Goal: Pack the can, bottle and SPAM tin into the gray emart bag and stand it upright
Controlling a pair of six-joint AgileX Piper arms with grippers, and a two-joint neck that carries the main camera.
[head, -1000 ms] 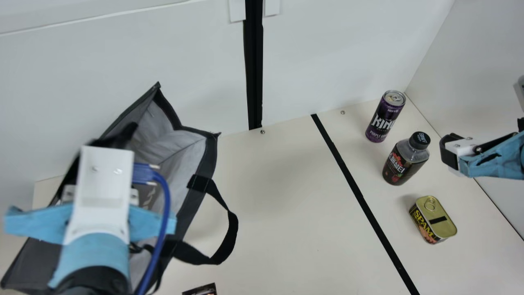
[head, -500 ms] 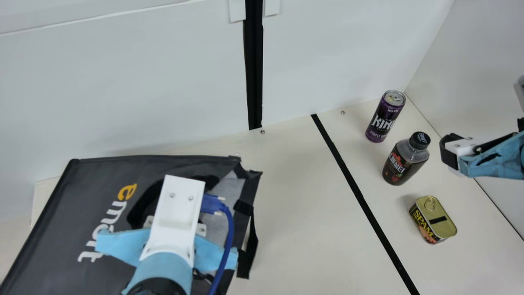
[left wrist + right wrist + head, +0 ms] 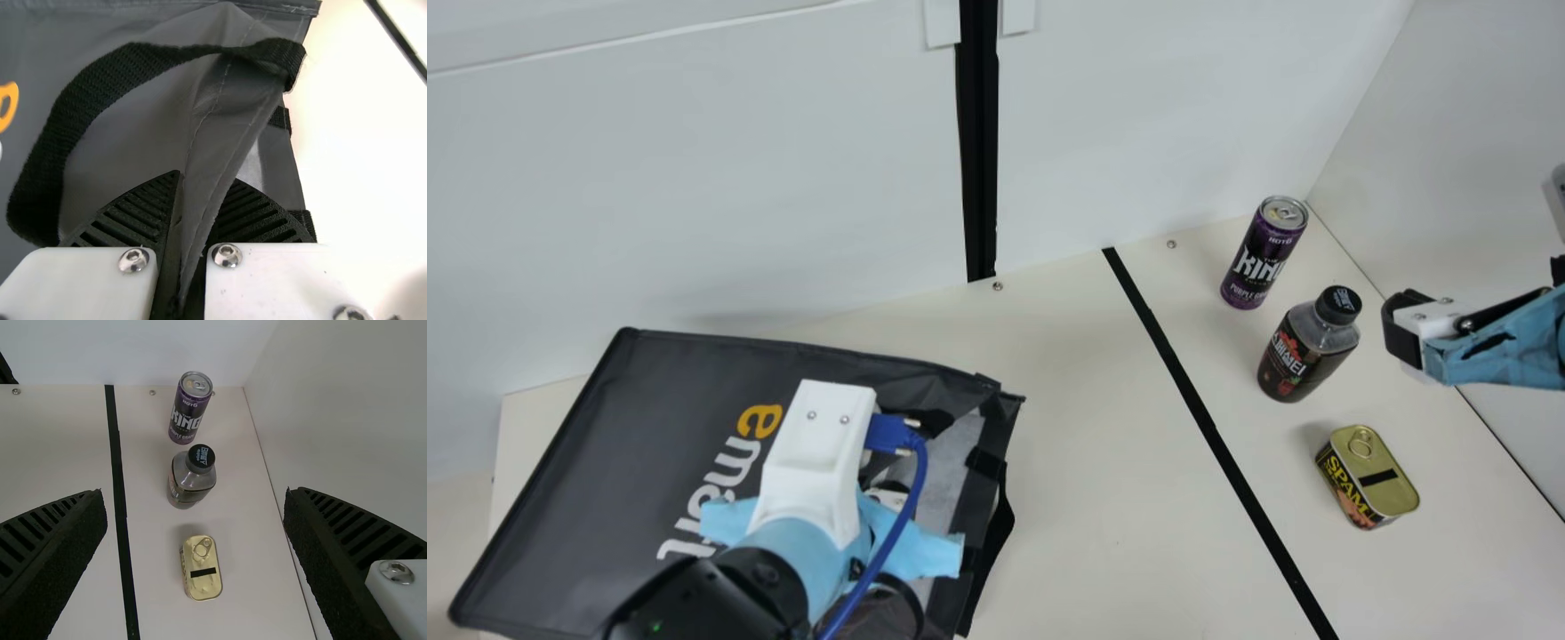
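The gray emart bag is tipped over with its opening (image 3: 976, 468) facing sideways, so the purple can (image 3: 1264, 254) will rest lying down when the robot pushes it inside.
My left gripper (image 3: 815, 444), seen from behind over the bag's right part, is shut on a fold of gray fabric near the mouth; the left wrist view has the gripper (image 3: 205, 183) with that fold between its fingers. The gray emart bag (image 3: 685, 391) leans over, printed face up, mouth toward the right; its side panel shows as gray cloth (image 3: 153, 113). At the right stand the purple can (image 3: 1260, 258), the dark bottle (image 3: 1303, 351) and the SPAM tin (image 3: 1368, 477). Beside the bottle, my right gripper (image 3: 1403, 331) hangs open; from its wrist, the gripper (image 3: 195, 492) holds nothing.
White walls (image 3: 783, 178) rise behind the table and at its right. A black tape line (image 3: 1209, 427) crosses the table (image 3: 1085, 462) between the bag and the three items. The bag's black strap (image 3: 50, 153) loops over its face.
The bag has tipped over from mouth up to printed face up and shifted right, together with my left gripper. The right gripper and the three items have kept still.
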